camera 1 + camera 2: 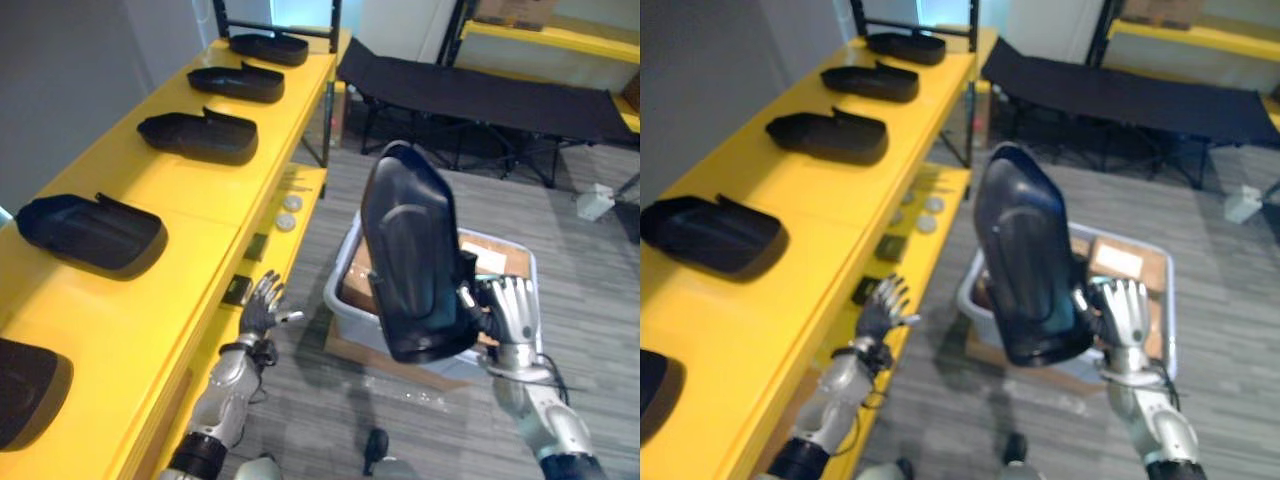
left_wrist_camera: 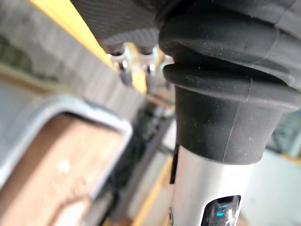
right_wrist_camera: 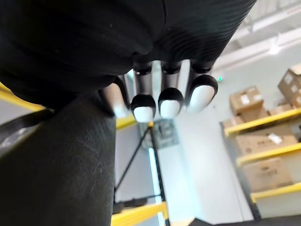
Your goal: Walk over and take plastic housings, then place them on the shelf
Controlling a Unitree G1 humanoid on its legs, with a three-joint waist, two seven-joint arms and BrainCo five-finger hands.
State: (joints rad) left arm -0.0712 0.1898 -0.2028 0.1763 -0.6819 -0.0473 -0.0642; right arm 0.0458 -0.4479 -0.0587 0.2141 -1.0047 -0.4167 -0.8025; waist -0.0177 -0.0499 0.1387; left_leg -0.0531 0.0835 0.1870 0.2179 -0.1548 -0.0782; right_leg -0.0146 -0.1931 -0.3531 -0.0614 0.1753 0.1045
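I can see cardboard [image 1: 357,282] past the edges of the black plastic housing [image 1: 412,250], so I expect it to reveal more cardboard boxes when I carry it aside.
My right hand [image 1: 512,312] holds a large black plastic housing [image 1: 410,250] upright above a grey bin [image 1: 345,305]. Its thumb pinches the housing's lower right edge and its fingers stand behind it. The right wrist view shows the housing [image 3: 56,165] beside the fingertips [image 3: 170,101]. My left hand [image 1: 262,305] is open with spread fingers, empty, just off the front edge of the yellow shelf [image 1: 200,190]. Several more black housings lie in a row on the shelf top, among them the nearest whole one [image 1: 92,232] and another [image 1: 198,136] further back.
The grey bin holds cardboard [image 1: 500,258] and stands on the floor right of the shelf. A lower yellow shelf board carries small round parts [image 1: 288,215]. A black folding cot [image 1: 480,90] stands behind, with more yellow racking [image 1: 560,38] beyond it.
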